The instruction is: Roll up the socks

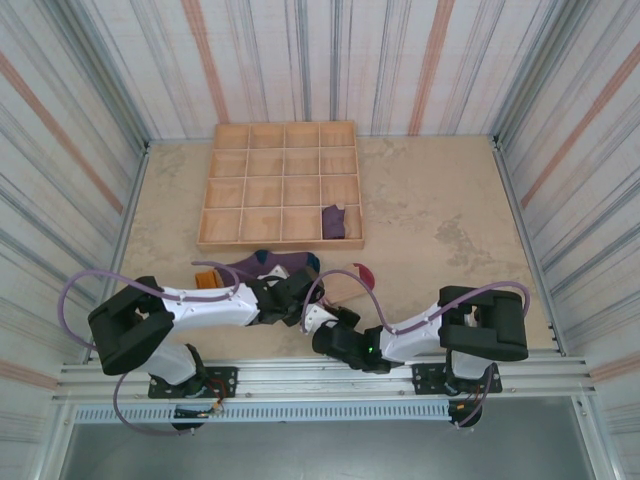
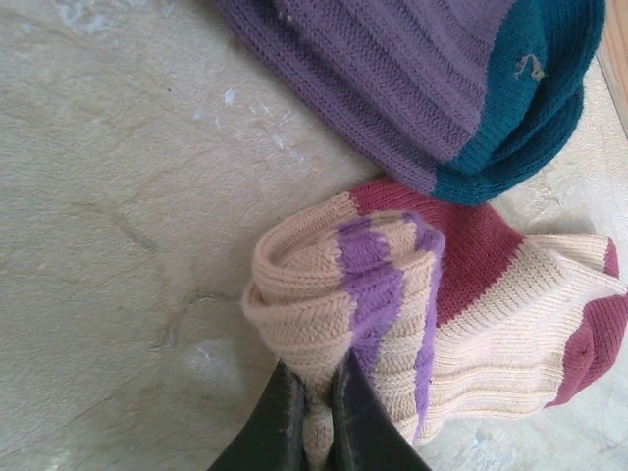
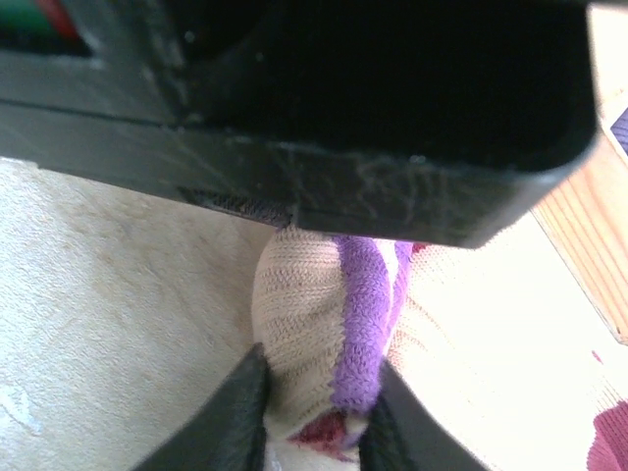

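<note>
Next, I open my left gripper and move it over to the sock's red heel [image 2: 473,245] while my right gripper holds the rolled cuff, because both my grippers are crowding the sock's rolled cuff [image 2: 339,280].
The tan sock [image 2: 491,304] with red toe and purple-striped cuff lies on the table, its cuff end rolled into a bundle [image 3: 314,314]. My left gripper [image 2: 320,432] is shut on a fold of that bundle. From the other side my right gripper [image 3: 319,427] has both fingers pressed against the roll, closing on it. In the top view the two grippers, left [image 1: 298,296] and right [image 1: 326,320], meet at the table's near centre, with the sock's red toe [image 1: 364,272] beyond them. The purple sock [image 1: 265,265] with teal toe [image 2: 530,88] and orange cuff lies just behind.
A wooden tray [image 1: 280,150] of square compartments stands at the back centre, with a dark purple sock [image 1: 333,222] in its front right compartment. The tray's wooden edge [image 3: 589,265] is close behind the tan sock. The left gripper's black body [image 3: 343,118] hangs over the roll.
</note>
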Robot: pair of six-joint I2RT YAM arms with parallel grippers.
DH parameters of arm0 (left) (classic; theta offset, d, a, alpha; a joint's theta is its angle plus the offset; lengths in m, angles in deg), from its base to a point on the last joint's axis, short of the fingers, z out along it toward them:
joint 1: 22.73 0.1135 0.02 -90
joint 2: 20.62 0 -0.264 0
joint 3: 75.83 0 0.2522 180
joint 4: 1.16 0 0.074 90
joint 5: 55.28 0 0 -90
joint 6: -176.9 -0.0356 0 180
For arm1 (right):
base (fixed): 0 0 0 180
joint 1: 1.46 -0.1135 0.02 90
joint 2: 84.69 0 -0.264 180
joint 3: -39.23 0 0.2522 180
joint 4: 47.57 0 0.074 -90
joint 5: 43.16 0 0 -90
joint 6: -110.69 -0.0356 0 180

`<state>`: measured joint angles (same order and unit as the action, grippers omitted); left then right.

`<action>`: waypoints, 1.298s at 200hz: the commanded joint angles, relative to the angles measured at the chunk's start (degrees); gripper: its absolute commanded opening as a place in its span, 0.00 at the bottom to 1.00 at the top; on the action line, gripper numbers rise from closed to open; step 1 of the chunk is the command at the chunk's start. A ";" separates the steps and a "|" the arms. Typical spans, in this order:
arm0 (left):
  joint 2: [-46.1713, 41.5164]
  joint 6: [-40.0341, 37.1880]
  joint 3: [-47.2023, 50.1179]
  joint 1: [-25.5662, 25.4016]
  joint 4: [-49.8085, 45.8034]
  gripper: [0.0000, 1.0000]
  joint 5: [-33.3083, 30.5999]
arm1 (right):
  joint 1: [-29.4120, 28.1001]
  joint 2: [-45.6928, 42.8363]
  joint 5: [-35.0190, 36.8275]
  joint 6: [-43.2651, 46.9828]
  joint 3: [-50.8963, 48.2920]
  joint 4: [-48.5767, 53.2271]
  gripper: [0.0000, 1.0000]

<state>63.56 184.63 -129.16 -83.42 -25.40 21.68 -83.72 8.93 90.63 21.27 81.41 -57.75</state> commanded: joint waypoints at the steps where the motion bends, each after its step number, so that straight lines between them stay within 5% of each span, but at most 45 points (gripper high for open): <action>1: -1.64 -0.89 0.65 -0.44 0.07 0.00 1.97 | 1.64 0.86 -1.58 -0.64 1.72 0.28 0.16; 27: -1.81 -0.90 1.47 -0.13 1.28 0.00 2.49 | 3.01 0.16 -3.67 -2.51 1.18 0.78 0.00; 63: -3.29 -1.14 2.96 0.39 2.75 0.00 2.56 | 7.46 -3.27 -13.21 -9.40 -1.57 1.93 0.00; 97: -6.04 -0.88 4.81 0.57 4.37 0.47 1.38 | 14.83 -8.20 -26.21 -18.32 -5.59 2.50 0.00; 164: -12.77 -9.60 4.95 5.15 1.68 0.65 1.85 | 24.70 -7.57 -42.13 -28.33 -9.32 0.77 0.00; 193: -13.14 -21.71 3.14 10.88 1.40 0.67 9.01 | 27.41 -8.67 -46.78 -31.33 -11.24 -0.99 0.00; 227: -6.33 -42.53 -3.11 20.95 3.09 0.70 29.32 | 29.79 -8.90 -50.91 -31.43 -12.76 -2.14 0.00; 259: 5.42 -59.24 -15.83 22.83 -4.86 0.65 42.45 | 29.79 -8.72 -51.08 -30.48 -13.07 -1.78 0.00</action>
<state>62.31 145.58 -136.42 -60.89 -24.13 48.61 -53.93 -1.17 42.40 -7.84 70.90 -68.66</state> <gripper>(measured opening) 0.671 0.087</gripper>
